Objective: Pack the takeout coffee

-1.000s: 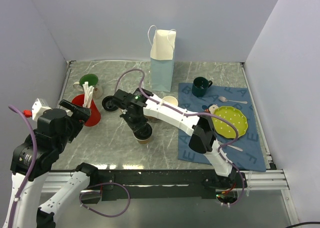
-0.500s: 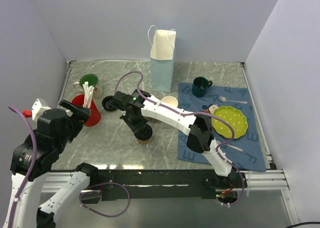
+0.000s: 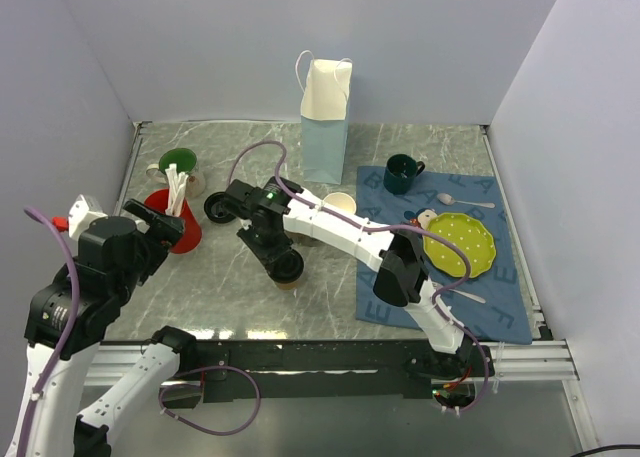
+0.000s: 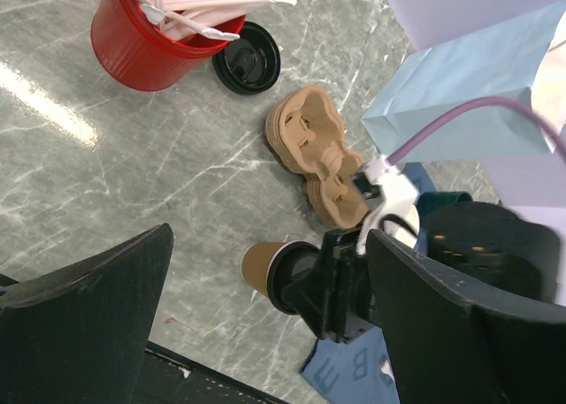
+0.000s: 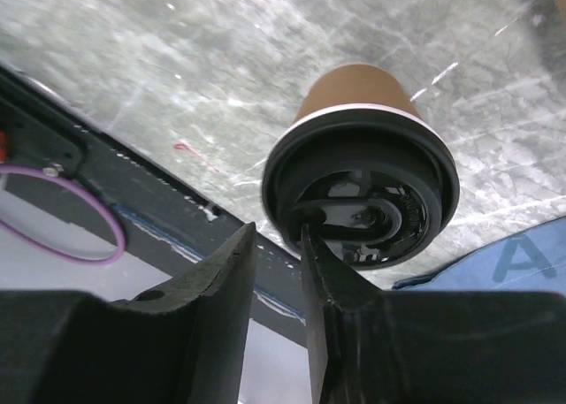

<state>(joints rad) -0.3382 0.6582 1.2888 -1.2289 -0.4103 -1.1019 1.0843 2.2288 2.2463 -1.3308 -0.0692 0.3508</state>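
My right gripper's fingers reach just one edge of the black lid (image 5: pixel 294 230). My left gripper should come down at the lid's rim (image 3: pixel 272 271) and help push it on.
The takeout coffee (image 3: pixel 287 268), a tan paper cup (image 5: pixel 354 95) with a black lid (image 5: pixel 363 192), stands on the marble table near the middle front. My right gripper (image 3: pixel 279 254) hangs right over it. In the right wrist view its jaws (image 5: pixel 272 236) stand a little apart, straddling the lid's near rim, one fingertip resting on the lid top, with a gap showing between them. My left gripper (image 3: pixel 150 217) is raised at the left, wide open and empty; its view shows the cup (image 4: pixel 265 264) below and between its fingers.
A pale blue paper bag (image 3: pixel 325 127) stands at the back. A red cup with straws (image 3: pixel 175 225), a loose black lid (image 3: pixel 218 208) and a tan cup carrier (image 4: pixel 314 152) lie left of centre. A second paper cup (image 3: pixel 340 205), green mug (image 3: pixel 402 174) and yellow plate (image 3: pixel 460 242) sit to the right.
The right gripper's jaws have parted on the lid and its wrist has edged slightly left. The cup stays in place. The left arm has barely shifted.
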